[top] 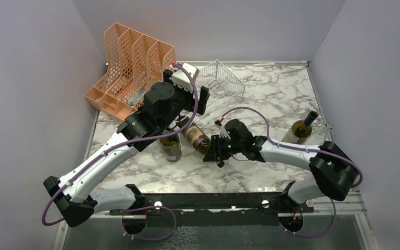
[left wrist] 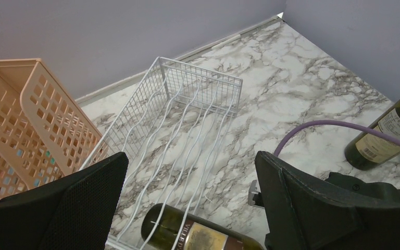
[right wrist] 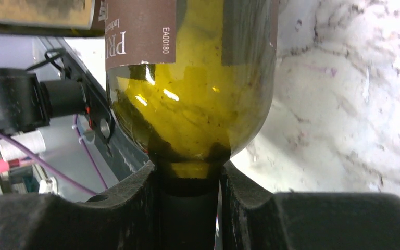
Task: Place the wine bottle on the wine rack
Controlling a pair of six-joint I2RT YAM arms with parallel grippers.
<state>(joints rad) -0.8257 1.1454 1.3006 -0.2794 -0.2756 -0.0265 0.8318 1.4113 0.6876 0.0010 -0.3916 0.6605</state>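
My right gripper should keep pushing the neck of the bottle until the bottle's shoulder gets to the rack's front wire (left wrist: pixel 183 229), because the wine bottle's base (left wrist: pixel 154 225) is inside the near end of the wine rack.
The wine bottle (top: pixel 196 137) is held tilted above the marble table, its base going into the wine rack and its neck in my right gripper (top: pixel 215 151). In the right wrist view that gripper (right wrist: pixel 190 208) is shut on the dark neck, below the green shoulder of the wine bottle (right wrist: pixel 192 104). The white wire wine rack (top: pixel 221 78) stands at the back of the table. My left gripper (top: pixel 195 109) hangs open over the rack's near end. In the left wrist view the wine bottle's (left wrist: pixel 198 237) base shows through the wine rack's (left wrist: pixel 187 114) front wires, between the wide-open fingers of my left gripper (left wrist: pixel 190 172).
An orange perforated file organizer (top: pixel 130 67) stands at the back left beside the rack. A second bottle (top: pixel 171 148) stands upright under my left arm. A third bottle (top: pixel 302 129) is at the right of the table. Grey walls enclose the table on three sides.
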